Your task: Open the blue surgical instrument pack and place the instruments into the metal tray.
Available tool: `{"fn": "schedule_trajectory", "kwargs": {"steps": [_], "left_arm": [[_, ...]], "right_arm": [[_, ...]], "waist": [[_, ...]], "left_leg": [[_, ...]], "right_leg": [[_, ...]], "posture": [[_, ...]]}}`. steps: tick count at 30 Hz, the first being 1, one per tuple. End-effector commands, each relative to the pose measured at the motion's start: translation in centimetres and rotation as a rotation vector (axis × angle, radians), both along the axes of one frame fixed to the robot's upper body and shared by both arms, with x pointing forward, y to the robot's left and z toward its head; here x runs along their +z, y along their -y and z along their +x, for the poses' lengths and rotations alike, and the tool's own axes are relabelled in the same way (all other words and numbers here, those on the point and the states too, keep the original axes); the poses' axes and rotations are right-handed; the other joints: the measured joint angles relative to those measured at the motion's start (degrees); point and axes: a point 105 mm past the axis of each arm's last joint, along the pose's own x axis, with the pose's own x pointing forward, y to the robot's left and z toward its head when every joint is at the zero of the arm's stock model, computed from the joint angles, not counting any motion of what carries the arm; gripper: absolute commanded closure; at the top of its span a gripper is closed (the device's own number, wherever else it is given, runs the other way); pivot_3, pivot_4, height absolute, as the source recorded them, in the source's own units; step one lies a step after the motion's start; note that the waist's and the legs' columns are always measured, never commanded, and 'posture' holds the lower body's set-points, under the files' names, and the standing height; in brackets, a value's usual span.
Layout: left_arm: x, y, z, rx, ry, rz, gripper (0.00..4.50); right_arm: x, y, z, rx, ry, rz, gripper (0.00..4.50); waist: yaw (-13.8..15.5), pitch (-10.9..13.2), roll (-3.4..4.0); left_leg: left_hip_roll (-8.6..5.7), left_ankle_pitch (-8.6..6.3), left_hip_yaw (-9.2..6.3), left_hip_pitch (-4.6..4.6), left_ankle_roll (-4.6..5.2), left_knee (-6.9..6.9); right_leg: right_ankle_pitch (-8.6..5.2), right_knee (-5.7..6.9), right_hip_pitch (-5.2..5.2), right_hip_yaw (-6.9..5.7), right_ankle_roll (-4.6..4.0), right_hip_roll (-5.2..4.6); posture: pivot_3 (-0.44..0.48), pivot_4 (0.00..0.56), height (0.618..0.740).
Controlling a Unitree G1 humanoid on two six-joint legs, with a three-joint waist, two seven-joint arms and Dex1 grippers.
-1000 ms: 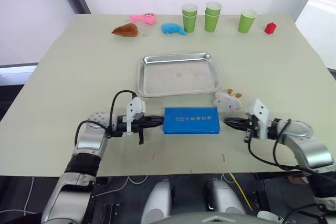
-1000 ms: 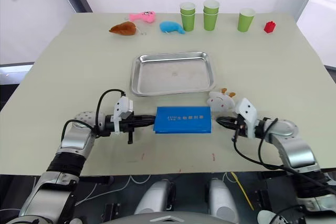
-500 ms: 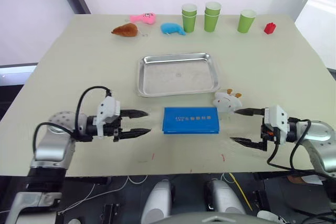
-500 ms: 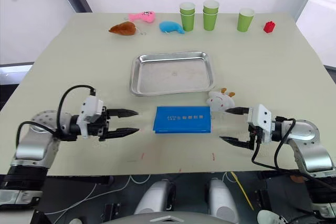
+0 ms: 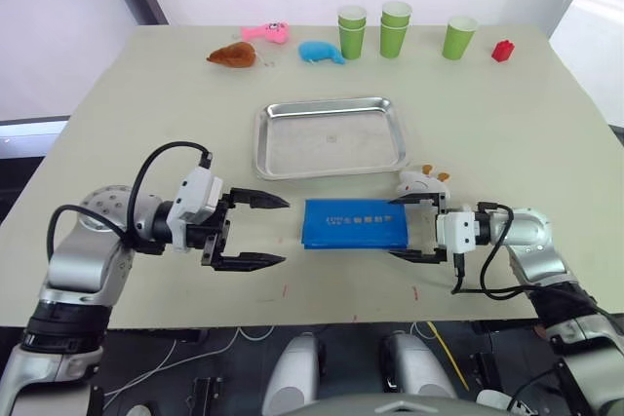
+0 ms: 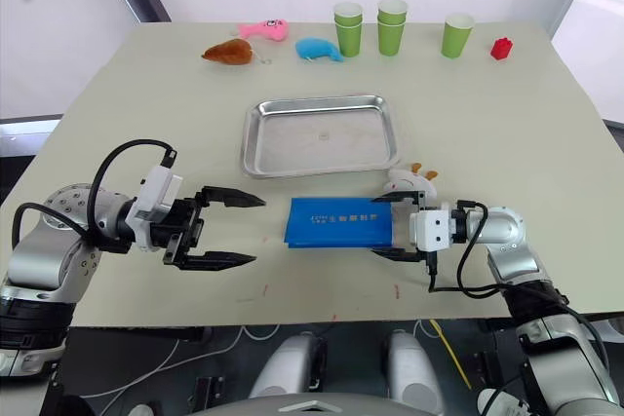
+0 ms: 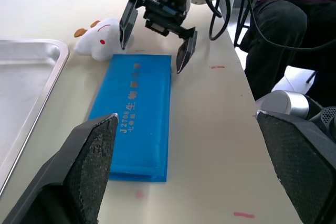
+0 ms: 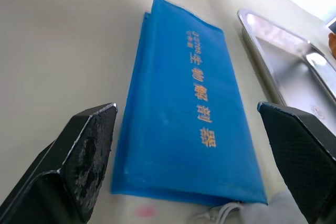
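My gripper will make the pack (image 5: 354,224) unzip when it pulls the white plush toy, because a white cord (image 8: 228,209) goes from the toy to the blue pack's edge.
The blue surgical instrument pack (image 5: 353,223) lies folded shut and flat near the table's front edge, its pale printed text facing up. The instruments are hidden. Behind the pack sits the metal tray (image 5: 331,138), with nothing in it. My left gripper (image 5: 279,231) is open, with its tips a short gap to the left of the pack. My right gripper (image 5: 397,227) is open at the pack's right end, one finger on each side of that short edge. The left wrist view shows the pack (image 7: 134,124) lengthwise with the right gripper (image 7: 152,55) at its far end.
A white plush toy (image 5: 421,185) lies against the pack's back right corner, beside my right gripper. Along the table's far edge stand green cups (image 5: 352,32), a red block (image 5: 502,52), a blue plush (image 5: 321,53), a pink toy (image 5: 265,34) and a brown toy (image 5: 233,56).
Both grippers were shut at the pack's ends; they drew away and opened. The left has since moved up beside the pack, and the right has closed in around its right end.
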Motion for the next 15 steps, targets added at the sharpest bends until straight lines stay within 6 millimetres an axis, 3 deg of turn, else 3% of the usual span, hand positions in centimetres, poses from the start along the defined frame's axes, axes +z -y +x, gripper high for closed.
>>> {"fn": "schedule_trajectory", "kwargs": {"steps": [1,5,6,9,10,15], "left_arm": [[1.0,0.3,-0.5,-0.037,0.053,-0.012,0.0],[0.8,0.2,-0.5,-0.035,0.061,-0.013,0.0],[0.8,0.2,-0.5,-0.035,0.061,-0.013,0.0],[0.6,0.3,-0.6,-0.035,0.058,-0.017,0.0],[0.6,0.3,-0.6,-0.035,0.058,-0.019,0.0],[0.5,0.4,-0.6,-0.034,0.058,-0.025,0.0]], "right_arm": [[0.3,-0.3,0.4,0.043,0.092,-0.03,0.88],[-0.2,-0.1,0.6,0.049,0.097,-0.045,2.6],[-0.3,-0.1,0.7,0.051,0.097,-0.05,2.8],[-0.6,0.0,0.7,0.05,0.086,-0.061,4.23],[-0.7,0.1,0.8,0.048,0.08,-0.063,4.42],[-0.9,0.0,0.6,0.05,0.044,-0.053,4.42]], "waist": [[-0.31,0.02,0.0],[-0.71,0.02,0.0],[-0.77,0.02,0.0],[-1.07,0.02,0.0],[-1.12,0.02,0.0],[-1.14,0.02,0.0]], "left_leg": [[0.01,0.0,0.01,0.01,0.0,0.0],[0.02,0.0,-0.07,0.01,0.0,0.0],[0.02,0.0,-0.06,0.01,0.0,0.0],[0.02,0.0,-0.05,0.02,0.0,0.0],[0.02,0.0,-0.06,0.03,0.0,0.0],[0.04,0.0,-0.06,0.05,0.0,0.0]], "right_leg": [[0.0,0.01,0.0,0.01,0.0,0.0],[0.0,0.04,0.0,-0.03,-0.01,0.01],[0.0,0.04,0.0,-0.03,-0.01,0.01],[0.0,0.04,0.0,0.03,0.0,-0.02],[0.01,0.04,0.0,0.03,0.0,-0.02],[0.0,0.11,0.0,0.01,-0.01,-0.01]], "posture": [[0.0,0.15,0.74],[0.0,0.15,0.74],[0.0,0.15,0.74],[0.0,0.15,0.74],[0.0,0.15,0.74],[0.0,0.15,0.74]]}}
